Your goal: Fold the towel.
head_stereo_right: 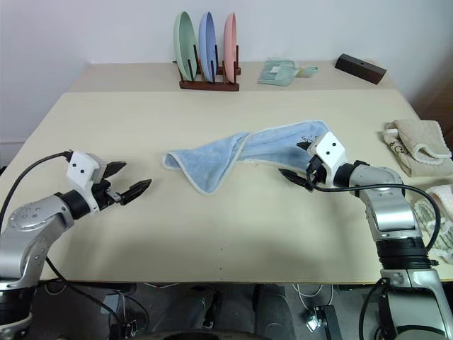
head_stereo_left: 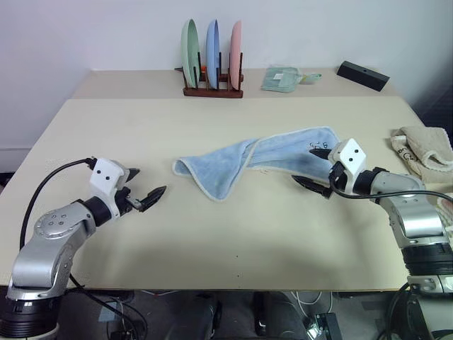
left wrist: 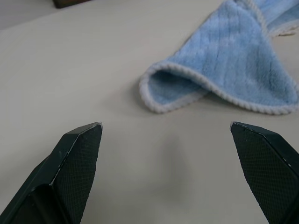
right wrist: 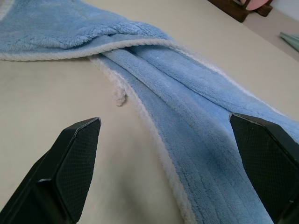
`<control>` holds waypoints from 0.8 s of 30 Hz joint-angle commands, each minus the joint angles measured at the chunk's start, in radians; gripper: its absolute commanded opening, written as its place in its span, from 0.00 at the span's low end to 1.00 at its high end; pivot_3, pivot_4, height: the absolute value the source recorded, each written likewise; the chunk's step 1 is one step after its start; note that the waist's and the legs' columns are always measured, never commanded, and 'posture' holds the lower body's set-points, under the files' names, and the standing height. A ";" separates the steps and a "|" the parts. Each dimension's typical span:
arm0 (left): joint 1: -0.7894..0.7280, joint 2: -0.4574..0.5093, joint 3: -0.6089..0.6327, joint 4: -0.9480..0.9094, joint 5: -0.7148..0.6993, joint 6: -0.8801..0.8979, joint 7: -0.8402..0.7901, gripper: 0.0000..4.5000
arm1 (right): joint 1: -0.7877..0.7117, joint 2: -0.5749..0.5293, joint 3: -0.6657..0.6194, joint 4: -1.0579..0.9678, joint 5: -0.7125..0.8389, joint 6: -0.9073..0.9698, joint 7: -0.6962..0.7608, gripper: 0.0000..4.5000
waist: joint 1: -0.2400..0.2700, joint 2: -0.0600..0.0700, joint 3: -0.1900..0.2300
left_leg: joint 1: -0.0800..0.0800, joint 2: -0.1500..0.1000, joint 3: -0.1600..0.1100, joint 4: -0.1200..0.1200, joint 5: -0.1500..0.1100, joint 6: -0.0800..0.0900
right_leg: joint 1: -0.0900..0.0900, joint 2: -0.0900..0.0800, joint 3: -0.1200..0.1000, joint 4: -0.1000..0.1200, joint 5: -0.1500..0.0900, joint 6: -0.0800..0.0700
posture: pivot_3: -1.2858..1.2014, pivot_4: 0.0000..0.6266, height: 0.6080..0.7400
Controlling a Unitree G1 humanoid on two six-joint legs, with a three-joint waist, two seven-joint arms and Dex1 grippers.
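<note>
My gripper is going to pull the towel [head_stereo_left: 283, 149] by its corner. The pale trim [head_stereo_left: 248, 157] crosses the towel's middle in a loose twist, so the towel will straighten into a narrow piece of cloth.
The light blue towel [head_stereo_left: 255, 159] with pale trim lies crumpled and partly doubled over in the middle of the beige table [head_stereo_left: 212, 234], a dark mark near its right corner. My right gripper [head_stereo_left: 316, 167] is open at the towel's right end, one finger over the cloth [right wrist: 210, 140] and one over bare table. Just to the left of the towel's rounded left fold [left wrist: 163, 88], my left gripper [head_stereo_left: 147, 185] hovers open with nothing between its fingers.
A wooden rack with three upright plates [head_stereo_left: 212, 64] stands at the back. A small mint-green cloth [head_stereo_left: 281, 78] and a black box [head_stereo_left: 362, 75] lie at the back right. Beige towels [head_stereo_left: 425, 152] are piled at the right edge.
</note>
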 commanded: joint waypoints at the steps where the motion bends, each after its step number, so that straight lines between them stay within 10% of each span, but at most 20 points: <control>1: -0.019 0.018 -0.001 0.003 0.008 -0.016 -0.014 1.00 | 0.011 0.011 -0.024 -0.060 0.016 -0.005 -0.017 1.00 | 0.000 0.000 0.000 | 0.000 0.000 0.000 0.000 0.000 0.000 | 0.000 0.000 0.000 0.000 0.000 0.000 | 0.52 0.24 1.00; 12: -0.143 0.000 -0.136 0.020 -0.032 0.018 -0.118 1.00 | 0.053 0.010 -0.036 -0.142 0.086 0.092 0.000 1.00 | 0.001 0.000 0.000 | 0.000 0.000 0.001 0.000 0.000 0.000 | 0.000 0.000 0.001 0.000 0.000 0.000 | 0.52 0.24 1.00; 24: -0.455 -0.101 -0.580 0.256 0.211 0.008 -0.228 1.00 | 0.102 0.040 -0.021 -0.181 0.054 0.067 -0.060 1.00 | -0.008 0.000 0.000 | 0.001 0.001 0.004 -0.003 0.000 0.000 | -0.003 0.003 0.006 0.000 0.000 0.001 | 0.52 0.24 1.00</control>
